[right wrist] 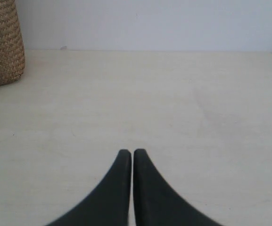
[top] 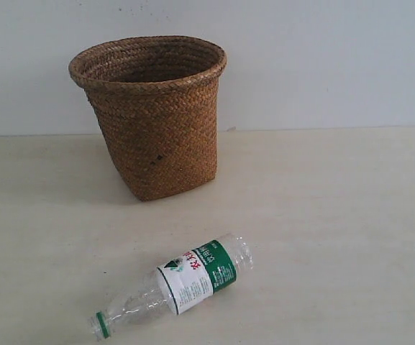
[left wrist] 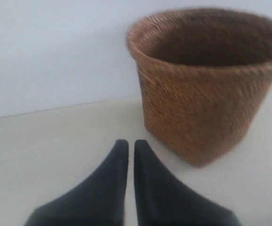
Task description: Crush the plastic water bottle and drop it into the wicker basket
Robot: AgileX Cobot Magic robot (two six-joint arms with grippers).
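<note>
The empty bottle [top: 198, 277] lets the table show through the clear walls [top: 144, 298], so it will dent at its middle while its neck keeps its round shape when I squeeze.
The clear plastic water bottle [top: 185, 282] lies on its side near the table's front edge, its green cap ring toward the lower left. The brown wicker basket [top: 151, 115] stands upright behind it, by the wall. Neither arm shows in the exterior view. My left gripper [left wrist: 131, 143] is shut with nothing between its black fingers, and the wicker basket [left wrist: 204, 84] stands just ahead of it to one side. My right gripper [right wrist: 132, 153] is shut and empty above bare table, with the basket's side [right wrist: 1, 44] at that view's edge. The bottle appears in neither wrist view.
A pale wooden table [top: 336, 215] carries everything. A plain white wall [top: 322, 57] rises right behind the basket.
</note>
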